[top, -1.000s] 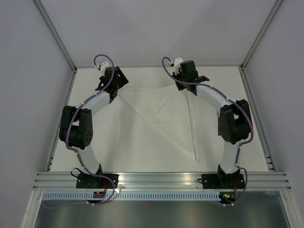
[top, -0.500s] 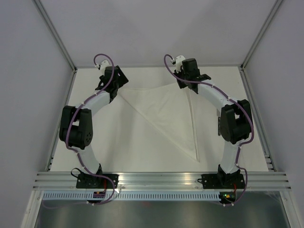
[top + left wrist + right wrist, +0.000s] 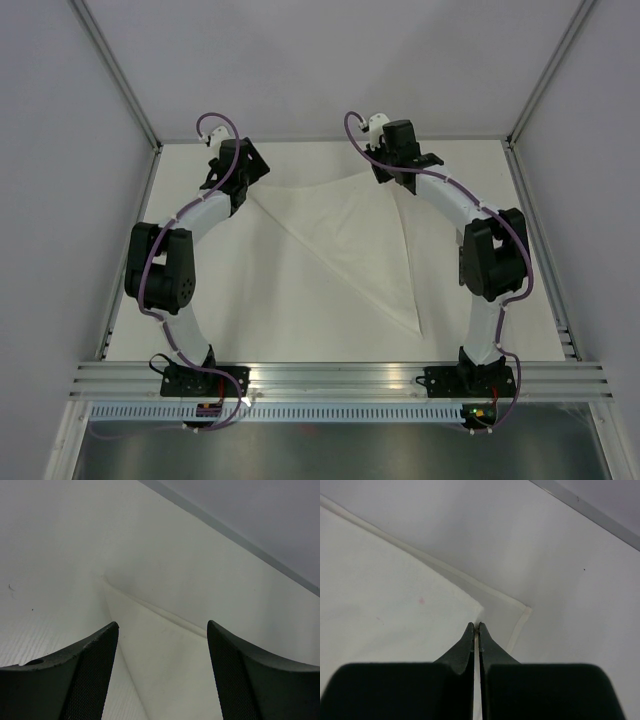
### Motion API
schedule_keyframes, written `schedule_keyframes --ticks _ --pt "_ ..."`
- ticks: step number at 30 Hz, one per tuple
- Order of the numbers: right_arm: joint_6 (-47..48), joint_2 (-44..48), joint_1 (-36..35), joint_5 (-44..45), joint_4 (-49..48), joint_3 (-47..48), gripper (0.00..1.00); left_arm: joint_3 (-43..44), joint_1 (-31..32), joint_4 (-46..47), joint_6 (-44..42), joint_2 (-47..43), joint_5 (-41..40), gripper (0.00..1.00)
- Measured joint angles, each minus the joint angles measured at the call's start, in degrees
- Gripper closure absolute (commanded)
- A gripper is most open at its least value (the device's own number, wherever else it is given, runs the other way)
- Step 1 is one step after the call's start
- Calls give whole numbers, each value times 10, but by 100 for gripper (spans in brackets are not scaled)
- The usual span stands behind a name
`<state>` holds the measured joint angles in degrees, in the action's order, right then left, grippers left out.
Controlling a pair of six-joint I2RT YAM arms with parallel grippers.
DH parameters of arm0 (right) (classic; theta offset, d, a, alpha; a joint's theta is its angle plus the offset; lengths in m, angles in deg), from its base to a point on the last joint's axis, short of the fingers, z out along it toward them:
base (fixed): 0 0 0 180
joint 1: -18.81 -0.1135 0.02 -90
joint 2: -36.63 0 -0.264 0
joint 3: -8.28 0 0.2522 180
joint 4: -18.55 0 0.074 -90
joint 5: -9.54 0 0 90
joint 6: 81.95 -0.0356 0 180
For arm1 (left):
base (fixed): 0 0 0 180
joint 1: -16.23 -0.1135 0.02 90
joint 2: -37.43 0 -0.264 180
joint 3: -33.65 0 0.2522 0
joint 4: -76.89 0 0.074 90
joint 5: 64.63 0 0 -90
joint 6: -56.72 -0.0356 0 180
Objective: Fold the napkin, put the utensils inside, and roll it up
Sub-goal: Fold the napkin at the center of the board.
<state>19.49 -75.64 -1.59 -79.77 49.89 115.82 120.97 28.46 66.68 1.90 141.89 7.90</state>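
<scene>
The top layer's corner (image 3: 475,610) points at the lower layer's hemmed corner (image 3: 524,609) with the edges side by side, so the robot's right gripper should go on lowering it until it lies flat, then let go.
The napkin (image 3: 350,240) lies folded into a white triangle on the table, its long fold running from far left to near right. My right gripper (image 3: 399,186) is shut on the top layer's corner at the far right; in the right wrist view its jaws (image 3: 476,625) pinch that corner of the napkin (image 3: 395,605) just short of the lower layer's hemmed corner. My left gripper (image 3: 248,188) is open and empty over the napkin's far left corner; the napkin (image 3: 165,670) shows between its fingertips (image 3: 162,625). The utensils are partly in view beside the right arm's elbow.
Grey enclosure walls stand on both sides and at the back, with slanted metal posts (image 3: 115,70). An aluminium rail (image 3: 340,375) runs along the near edge by the arm bases. A table edge strip (image 3: 585,510) lies beyond the right gripper.
My right gripper has drawn the napkin's top corner a little to the far side, so the upper layer now covers more of the lower layer's right edge. The left arm has not moved.
</scene>
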Motion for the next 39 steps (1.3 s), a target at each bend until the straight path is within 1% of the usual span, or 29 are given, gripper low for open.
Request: schedule_keyframes --ticks 25,39 --pt "0 -15 17 7 -4 -1 100 4 0 0 0 10 0 24" --pt "0 -63 23 21 -5 -1 100 4 0 0 0 10 0 24"
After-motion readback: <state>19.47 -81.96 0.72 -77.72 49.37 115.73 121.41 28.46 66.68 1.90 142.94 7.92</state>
